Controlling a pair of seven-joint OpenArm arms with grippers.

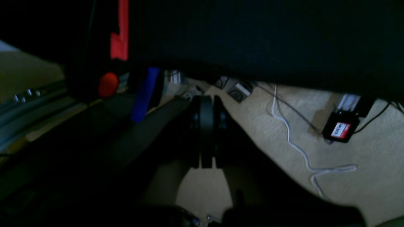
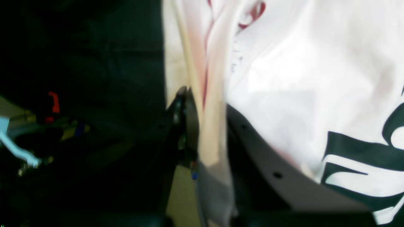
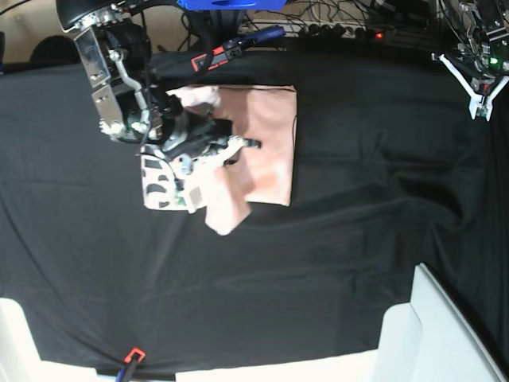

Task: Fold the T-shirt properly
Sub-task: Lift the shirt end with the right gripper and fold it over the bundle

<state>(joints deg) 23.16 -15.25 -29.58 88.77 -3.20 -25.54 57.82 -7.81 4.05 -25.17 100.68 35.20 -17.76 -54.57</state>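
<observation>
The T-shirt's pink fold (image 3: 227,208) is hanging bunched up in my right gripper. Next, I put it down, open my right gripper and move it away from the fold.
The pale pink T-shirt (image 3: 266,135) lies partly folded on the black table cloth (image 3: 358,223), back left of centre. A flap with black lettering (image 3: 159,179) hangs at its left side. My right gripper (image 3: 231,147) is over the shirt's left part, shut on a bunched fold of it. Up close, its dark fingers (image 2: 181,104) pinch the pink fabric (image 2: 208,94), and the black lettering (image 2: 356,151) shows at the right. My left gripper (image 3: 479,99) is shut and holds nothing at the far right corner, away from the shirt. Its dark fingers (image 1: 206,126) hang over the floor.
A white box (image 3: 445,334) stands at the front right corner and a white edge (image 3: 16,342) at the front left. Cables and a power strip (image 3: 342,32) run along the back edge. A red and blue clamp grips the front edge. A white cable (image 1: 296,148) lies on the floor below.
</observation>
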